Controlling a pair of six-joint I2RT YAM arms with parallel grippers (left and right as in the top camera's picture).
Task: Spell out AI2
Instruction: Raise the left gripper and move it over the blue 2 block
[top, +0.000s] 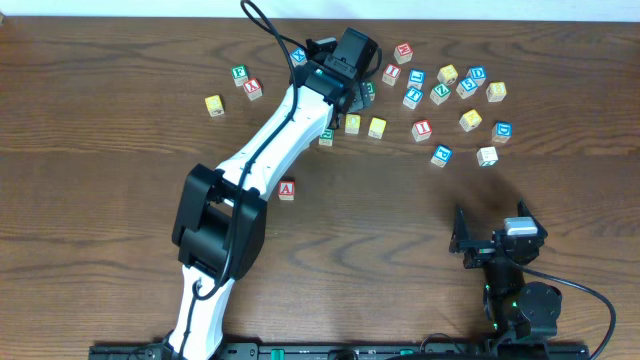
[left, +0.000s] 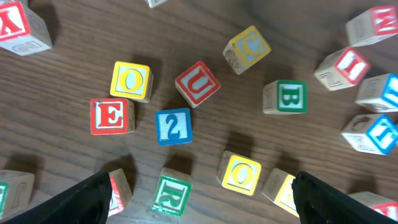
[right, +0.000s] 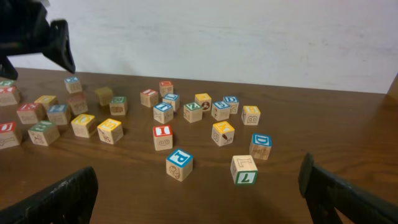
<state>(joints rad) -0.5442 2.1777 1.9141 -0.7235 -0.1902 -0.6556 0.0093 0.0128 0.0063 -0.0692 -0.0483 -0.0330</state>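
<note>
My left gripper keeps going down toward the blue "2" cube (left: 174, 127) until its fingers are on either side of the cube. The cube sits square to the open fingers with gaps (left: 211, 132) beside it.
The red "A" cube (top: 287, 189) lies alone beside my left arm's forearm. In the left wrist view the blue "2" cube (left: 173, 126) sits among other cubes, just ahead of the open left gripper (left: 202, 199), which hovers over the cluster at the table's far middle (top: 345, 85). From overhead the "2" is hidden under that gripper. A red "I" cube (top: 422, 128) (right: 162, 132) stands in the right-hand scatter, and a similar red "I" (left: 349, 65) shows at the wrist view's right. My right gripper (top: 490, 235) (right: 199, 199) rests open and empty near the front right.
Around the "2" are a red "E" (left: 112, 116), yellow "O" (left: 130, 81), red "U" (left: 197, 83) and green "R" (left: 171, 194). Several more cubes spread across the back right (top: 470, 95). A blue "P (right: 179, 163)" and green "7 (right: 244, 169)" are nearest the right gripper.
</note>
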